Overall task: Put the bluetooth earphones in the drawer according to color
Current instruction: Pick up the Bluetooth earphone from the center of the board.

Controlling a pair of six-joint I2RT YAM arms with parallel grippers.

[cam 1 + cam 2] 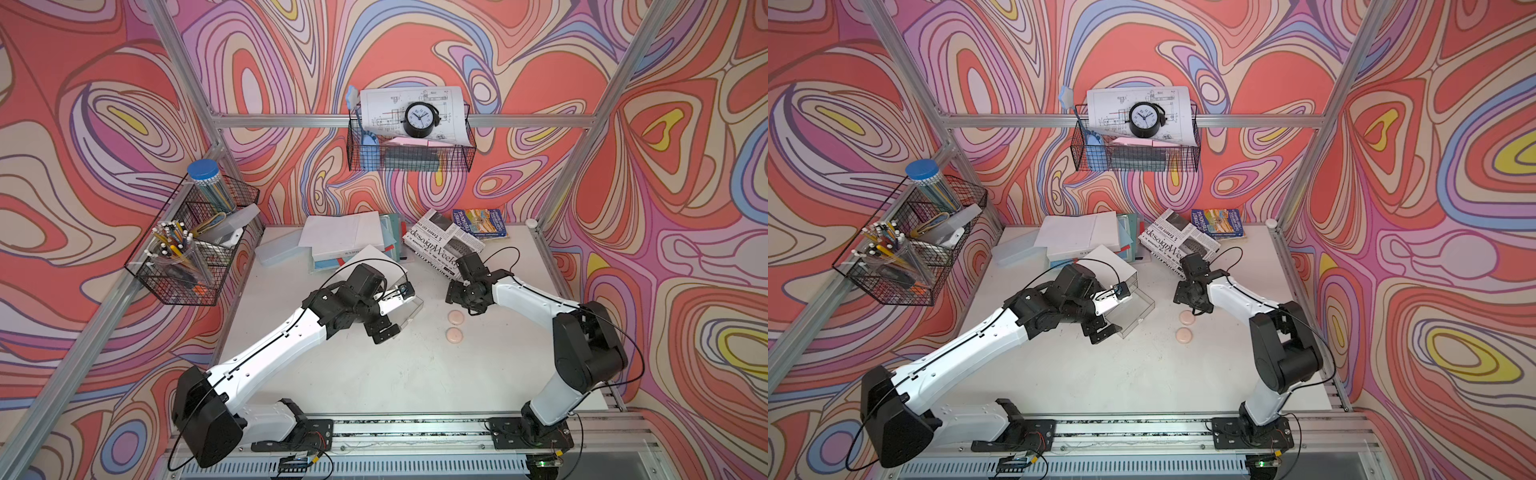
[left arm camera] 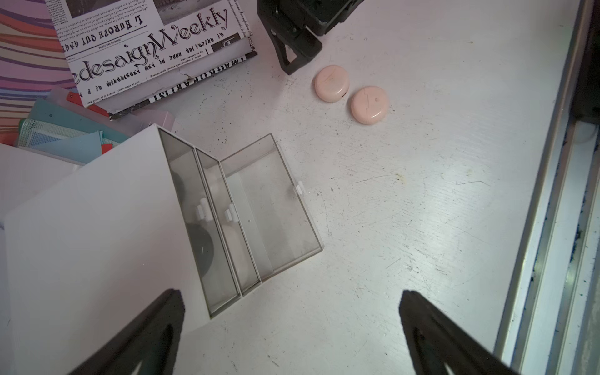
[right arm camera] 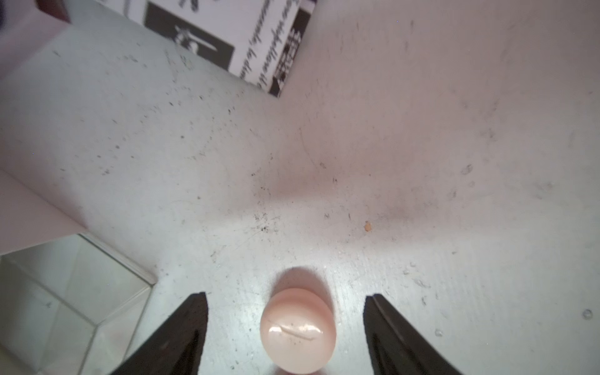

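Observation:
The open fingers of my right gripper line up with the farther pink case's free sides [image 1: 455,317]. I should keep lowering until they are beside it [image 3: 298,331], then close.
Two pale pink bluetooth earphones cases [image 1: 456,318] [image 1: 454,333] lie side by side on the white table; both show in the left wrist view [image 2: 331,83] [image 2: 369,104]. My right gripper [image 3: 285,295] stands open, hovering above and behind the farther pink case [image 3: 297,331] without touching it. A white drawer unit [image 2: 97,227] has its lowest clear drawer [image 2: 272,207] pulled out and empty. Dark cases [image 2: 198,246] show through the top drawer's front and pale ones [image 2: 240,250] through the middle one's. My left gripper [image 2: 290,293] hangs open above the table beside the drawer unit, holding nothing.
A newspaper-print box [image 1: 440,245], a book [image 1: 480,222] and a stack of papers and folders [image 1: 345,237] crowd the back of the table. A clear lidded box [image 1: 278,247] sits at the back left. Wire baskets [image 1: 195,245] [image 1: 409,149] hang on the frame.

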